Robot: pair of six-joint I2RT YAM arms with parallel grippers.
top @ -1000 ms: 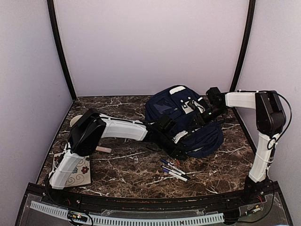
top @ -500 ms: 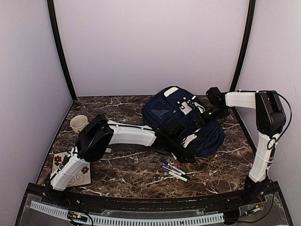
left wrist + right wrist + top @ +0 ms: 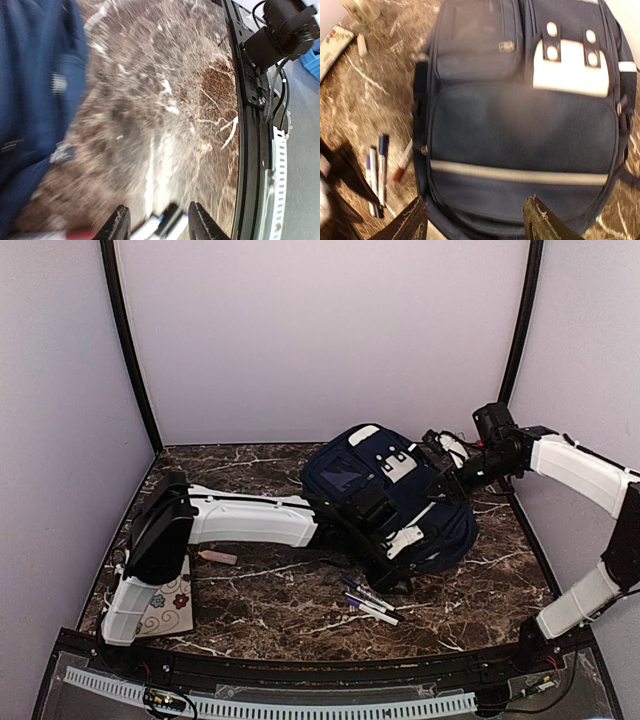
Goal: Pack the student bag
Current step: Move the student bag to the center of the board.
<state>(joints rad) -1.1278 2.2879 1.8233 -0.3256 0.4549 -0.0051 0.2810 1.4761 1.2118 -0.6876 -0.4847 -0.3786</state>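
Observation:
The bag's near edge [image 3: 439, 562] lies unheld while my left gripper points at the pens [image 3: 372, 608], so next I move my left gripper outward and pinch that edge before packing.
The student bag [image 3: 365, 480] is a navy backpack lying flat at the table's back centre. It fills the right wrist view [image 3: 520, 130], showing its white studded patch [image 3: 570, 65] and a white stripe. My right gripper [image 3: 438, 452] hovers open and empty over the bag's right end [image 3: 477, 220]. My left gripper [image 3: 392, 578] is open and empty at the bag's near edge, low over the table [image 3: 159, 222]. Several pens [image 3: 165, 225] lie between its fingertips. The bag's blue fabric [image 3: 30, 100] is at that view's left.
Several pens [image 3: 370, 602] lie on the marble in front of the bag, with a red-capped marker [image 3: 402, 162] beside them. A floral pouch [image 3: 165, 605] and a small eraser [image 3: 218, 557] lie at the left. A cup [image 3: 360, 7] stands far left. Black frame rail [image 3: 247, 150] edges the table.
My right gripper has lifted off the bag and drawn back to the right. My left gripper has risen a little at the bag's near edge and opened. The bag has shifted slightly.

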